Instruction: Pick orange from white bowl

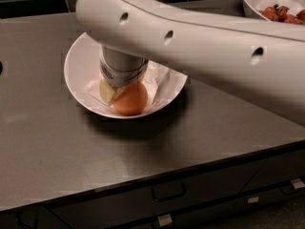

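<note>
One side of the orange (118,98) has my gripper off-centre against it, so I should open my gripper, move it over the orange's middle (131,99) and close it around the orange before I lift.
The orange (130,100) lies in the white bowl (76,66) on crumpled white paper (162,80), toward the bowl's front. The bowl stands on the dark grey counter. My gripper (118,88) reaches straight down into the bowl from the large pale arm (200,46) and sits right on the orange's upper left side, touching it. The wrist hides the top of the orange and the middle of the bowl. The orange rests low in the bowl.
A second white bowl with red fruit pieces (279,11) stands at the back right corner. The counter's front edge (157,180) runs above drawers with handles. A dark tiled wall is behind the counter.
</note>
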Controlling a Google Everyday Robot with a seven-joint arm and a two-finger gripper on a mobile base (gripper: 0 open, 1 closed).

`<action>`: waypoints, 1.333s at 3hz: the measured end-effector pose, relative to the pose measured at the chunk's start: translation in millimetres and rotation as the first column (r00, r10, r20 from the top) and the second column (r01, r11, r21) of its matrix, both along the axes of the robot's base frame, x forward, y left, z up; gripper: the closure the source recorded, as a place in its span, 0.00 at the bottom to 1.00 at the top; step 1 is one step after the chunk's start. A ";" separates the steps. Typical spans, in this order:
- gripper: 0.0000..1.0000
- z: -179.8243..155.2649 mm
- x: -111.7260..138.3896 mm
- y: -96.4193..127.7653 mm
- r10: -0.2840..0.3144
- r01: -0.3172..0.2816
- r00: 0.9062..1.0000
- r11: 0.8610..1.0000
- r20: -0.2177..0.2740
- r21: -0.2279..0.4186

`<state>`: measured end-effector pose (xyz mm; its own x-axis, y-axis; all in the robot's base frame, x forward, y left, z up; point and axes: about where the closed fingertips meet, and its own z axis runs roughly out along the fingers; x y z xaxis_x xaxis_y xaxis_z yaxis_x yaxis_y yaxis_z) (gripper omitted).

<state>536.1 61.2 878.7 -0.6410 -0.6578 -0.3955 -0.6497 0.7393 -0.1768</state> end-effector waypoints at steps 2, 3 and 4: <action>0.53 0.1 0.0 0.0 0.000 0.000 1.000 1.000 0.000 0.000; 0.29 2.2 0.0 -0.1 0.000 0.000 1.000 1.000 0.000 0.000; 0.06 0.9 -2.1 -4.8 -0.018 0.018 1.000 1.000 -0.004 -0.022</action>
